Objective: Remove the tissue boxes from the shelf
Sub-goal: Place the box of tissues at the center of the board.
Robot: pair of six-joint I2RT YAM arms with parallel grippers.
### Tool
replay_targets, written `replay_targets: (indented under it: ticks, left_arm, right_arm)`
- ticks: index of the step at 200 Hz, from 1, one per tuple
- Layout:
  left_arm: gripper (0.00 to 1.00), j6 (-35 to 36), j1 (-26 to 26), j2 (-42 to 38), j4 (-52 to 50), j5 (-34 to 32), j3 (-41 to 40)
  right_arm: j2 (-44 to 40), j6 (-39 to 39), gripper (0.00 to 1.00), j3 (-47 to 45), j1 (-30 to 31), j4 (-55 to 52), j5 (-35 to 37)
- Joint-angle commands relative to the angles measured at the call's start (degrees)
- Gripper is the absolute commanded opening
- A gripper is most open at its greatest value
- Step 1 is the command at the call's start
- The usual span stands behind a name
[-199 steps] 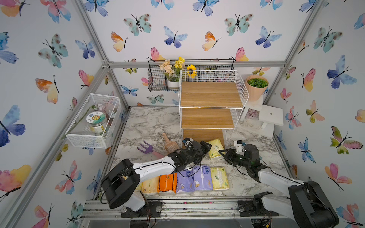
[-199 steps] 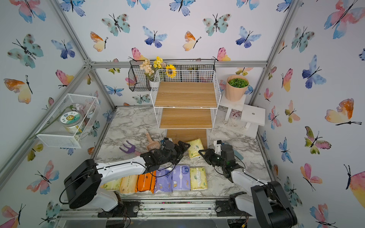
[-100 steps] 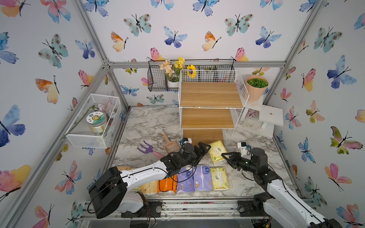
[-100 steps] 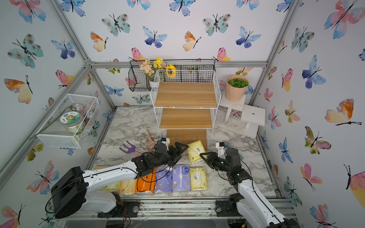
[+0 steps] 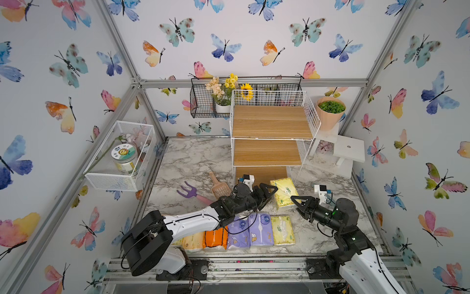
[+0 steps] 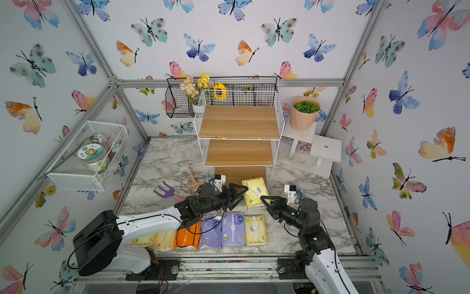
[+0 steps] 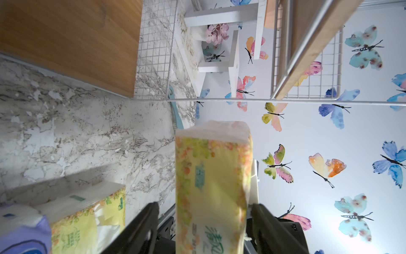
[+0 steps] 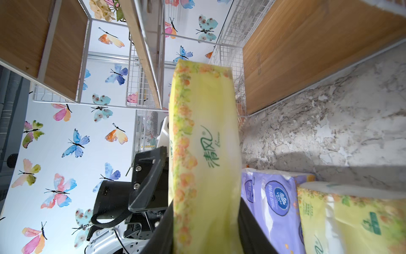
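Both my grippers are around the pale yellow tissue pack [image 5: 283, 192]. My right gripper should open and move away while my left gripper lowers the pack beside the row [image 5: 305, 224].
A pale yellow tissue pack [image 5: 283, 192] [image 6: 254, 192] hangs on edge just in front of the shelf's [image 5: 272, 122] [image 6: 239, 122] lowest tier. My right gripper [image 5: 296, 203] [image 8: 205, 209] is shut on its near end, with both jaws pressed into the wrap. From the opposite side my left gripper [image 5: 270, 194] [image 7: 204, 205] straddles the same pack [image 7: 211, 180]; it is open, with a gap at one finger. All three wooden boards look bare. Several more packs lie in a row at the table's front: yellow [image 5: 282, 230], lilac [image 5: 260, 229], orange [image 5: 215, 238] and peach [image 5: 193, 241].
A purple garden fork [image 5: 189, 191] and a brown scoop [image 5: 218, 187] lie left of the shelf. A black wire basket with flowers [image 5: 203, 101] hangs behind it. On the left wall is a white mesh basket with a jar [image 5: 119, 152]. A potted plant [image 5: 329, 112] and white stool [image 5: 348, 149] stand at the right.
My left jaws have narrowed around the yellow pack. The right arm has lifted and stretched out while keeping its hold. The pack has risen with it.
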Motion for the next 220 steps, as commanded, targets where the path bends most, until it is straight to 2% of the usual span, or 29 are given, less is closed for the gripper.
replay_targets:
  ticks: [1,38,85,98,102,110,123,140,168,197,220]
  left_arm:
    - [0.65,0.8,-0.2,1.8,3.7,2.7,2.0]
    - [0.49,0.4,-0.2,3.4,5.2,3.2,2.8]
    - [0.27,-1.3,-0.6,5.3,7.3,3.1,2.8]
    - [0.23,-1.7,-0.9,5.6,7.3,2.6,2.8]
    - [0.22,-1.9,-1.0,5.6,7.2,2.4,2.8]
    - [0.2,-2.1,-1.2,5.5,6.7,1.8,2.8]
    - [0.18,-2.6,-1.8,5.1,4.7,0.0,2.7]
    - [0.18,-3.6,-3.0,4.1,1.6,-3.4,1.5]
    - [0.17,-3.4,-6.2,3.3,-4.7,-8.7,1.7]
    - [0.16,-1.2,-10.6,6.5,-9.1,-12.4,6.2]
    - [0.15,3.2,-13.8,11.7,-11.1,-13.8,11.6]
  right_arm:
    - [-0.9,2.6,0.19,1.7,-0.3,2.2,-1.9]
    - [-1.3,2.4,0.19,1.6,-0.3,1.3,-1.6]
    - [-2.0,-0.2,0.22,2.8,-0.3,-6.1,0.8]
    - [-2.1,-1.5,0.31,3.8,-0.3,-9.3,1.9]
    - [-2.2,-1.9,0.37,4.2,-0.3,-10.5,2.5]
    - [-2.2,-3.2,0.57,5.5,-0.3,-13.7,4.0]
    - [-1.8,-6.6,0.76,9.0,-0.3,-22.0,9.6]
    - [0.0,-11.4,0.86,15.3,-0.3,-34.8,20.8]
    - [2.1,-15.4,0.89,23.6,-0.3,-43.7,36.4]
    - [2.5,-17.5,0.88,28.5,-0.3,-41.8,44.1]
    - [2.5,-18.4,0.88,31.2,-0.3,-41.6,48.5]
